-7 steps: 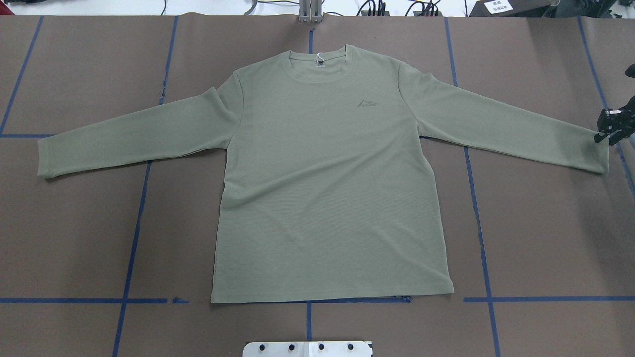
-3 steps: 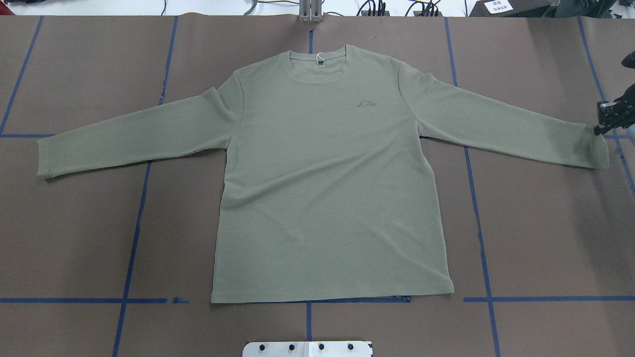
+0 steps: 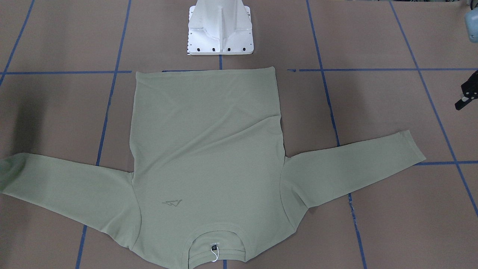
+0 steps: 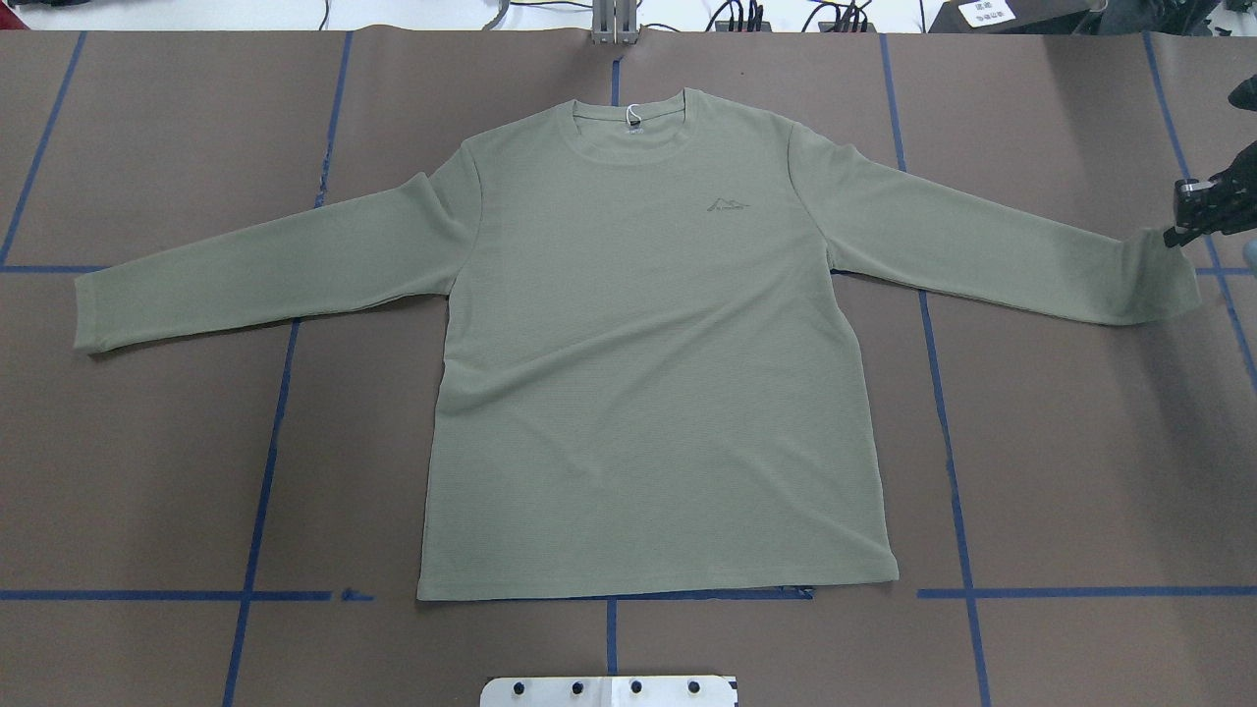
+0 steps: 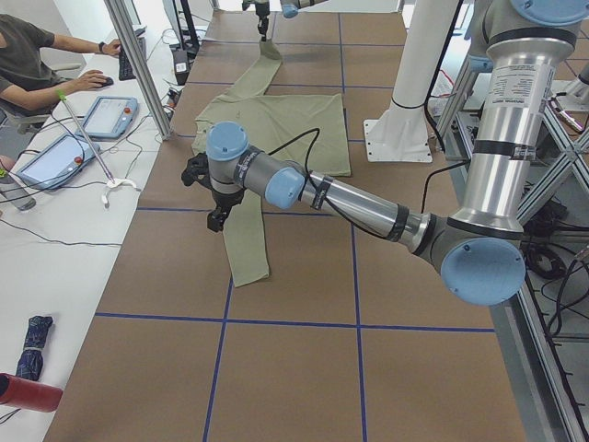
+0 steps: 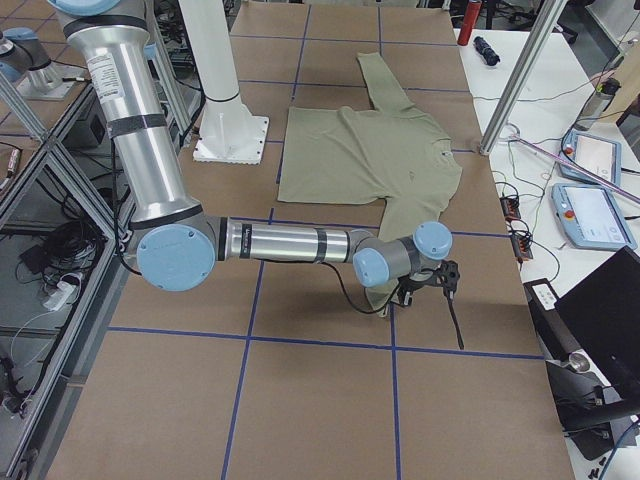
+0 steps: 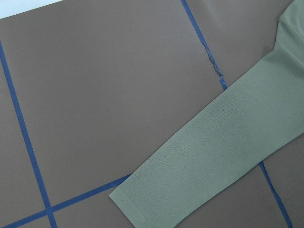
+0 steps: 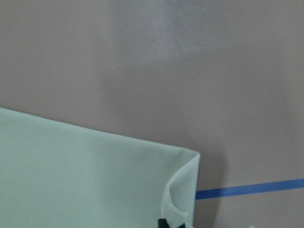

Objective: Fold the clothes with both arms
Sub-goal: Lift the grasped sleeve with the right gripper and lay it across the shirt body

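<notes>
I should keep moving the cuff across until it gets to the opposite armpit [image 3: 283,160], because my right gripper is holding the cuff's corner and the chest is flat and clear.
The sage-green shirt [image 4: 648,344] lies flat and face up, collar at the far side, with the white hang tag [image 4: 632,116] in the neck and both sleeves spread. My right gripper [image 4: 1172,234] is shut on the far corner of the right sleeve's cuff [image 4: 1178,280] and lifts it slightly. In the right wrist view the cuff [image 8: 183,190] curls up to a black fingertip [image 8: 163,222]. My left gripper [image 3: 463,100] hovers beside the left sleeve's cuff [image 3: 410,145], apart from it. It is cut off at the frame edge, so I cannot tell if it is open or shut. The left wrist view shows that cuff [image 7: 142,204] from above.
The brown table cover carries a grid of blue tape lines [image 4: 265,442]. The white pedestal base [image 3: 220,30] stands just in front of the shirt's hem. An operators' bench with tablets [image 5: 110,115] and a seated person [image 5: 28,55] runs along the table's far side.
My right gripper has moved toward the table's far side and slightly inward, taking the right cuff's corner with it. The sleeve end has shifted and lifted. The rest of the shirt has not moved.
</notes>
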You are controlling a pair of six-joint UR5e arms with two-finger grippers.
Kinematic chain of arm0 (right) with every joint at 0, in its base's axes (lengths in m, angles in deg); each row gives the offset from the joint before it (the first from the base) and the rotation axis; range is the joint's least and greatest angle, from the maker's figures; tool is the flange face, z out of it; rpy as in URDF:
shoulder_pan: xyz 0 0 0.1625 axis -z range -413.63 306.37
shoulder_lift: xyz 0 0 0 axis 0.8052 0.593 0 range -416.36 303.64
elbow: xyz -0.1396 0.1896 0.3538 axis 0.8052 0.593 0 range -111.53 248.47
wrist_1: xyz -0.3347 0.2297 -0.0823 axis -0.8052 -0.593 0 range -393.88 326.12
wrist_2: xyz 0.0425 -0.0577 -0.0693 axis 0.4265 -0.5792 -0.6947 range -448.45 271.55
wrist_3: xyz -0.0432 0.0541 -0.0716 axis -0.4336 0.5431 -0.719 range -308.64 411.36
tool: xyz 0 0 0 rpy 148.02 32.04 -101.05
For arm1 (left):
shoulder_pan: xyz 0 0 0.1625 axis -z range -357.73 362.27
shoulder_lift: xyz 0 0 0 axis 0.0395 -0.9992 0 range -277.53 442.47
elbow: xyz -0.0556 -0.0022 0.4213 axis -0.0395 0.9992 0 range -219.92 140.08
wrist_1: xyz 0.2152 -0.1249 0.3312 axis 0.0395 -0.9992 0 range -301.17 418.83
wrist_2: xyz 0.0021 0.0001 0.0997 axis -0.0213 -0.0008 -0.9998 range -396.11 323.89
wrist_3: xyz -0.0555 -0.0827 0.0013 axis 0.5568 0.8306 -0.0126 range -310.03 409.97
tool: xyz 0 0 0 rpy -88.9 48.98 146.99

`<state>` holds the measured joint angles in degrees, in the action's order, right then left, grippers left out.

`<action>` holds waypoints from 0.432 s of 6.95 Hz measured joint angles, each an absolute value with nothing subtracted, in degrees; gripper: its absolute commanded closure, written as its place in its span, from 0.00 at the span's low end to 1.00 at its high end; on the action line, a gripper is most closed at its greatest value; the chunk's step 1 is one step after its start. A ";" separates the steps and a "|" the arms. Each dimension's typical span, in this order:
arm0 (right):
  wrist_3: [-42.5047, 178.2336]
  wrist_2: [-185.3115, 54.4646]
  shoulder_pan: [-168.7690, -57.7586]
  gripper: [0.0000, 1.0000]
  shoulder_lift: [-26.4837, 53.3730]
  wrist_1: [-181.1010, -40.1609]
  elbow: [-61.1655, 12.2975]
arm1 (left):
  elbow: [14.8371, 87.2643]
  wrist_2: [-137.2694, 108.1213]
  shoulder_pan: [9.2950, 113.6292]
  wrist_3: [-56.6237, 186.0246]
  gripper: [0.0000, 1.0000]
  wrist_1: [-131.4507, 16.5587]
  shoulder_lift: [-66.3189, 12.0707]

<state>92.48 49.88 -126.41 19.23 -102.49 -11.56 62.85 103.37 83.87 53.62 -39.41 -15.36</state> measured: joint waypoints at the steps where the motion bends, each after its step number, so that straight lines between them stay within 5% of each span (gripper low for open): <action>1: 100.51 49.66 -123.09 1.00 17.99 -102.52 -16.50 | 62.96 103.36 83.80 53.59 0.00 -39.42 -15.57; 3: 122.15 44.60 -112.67 1.00 7.10 -102.70 -19.07 | 62.66 103.24 83.75 53.61 0.00 -40.36 -16.05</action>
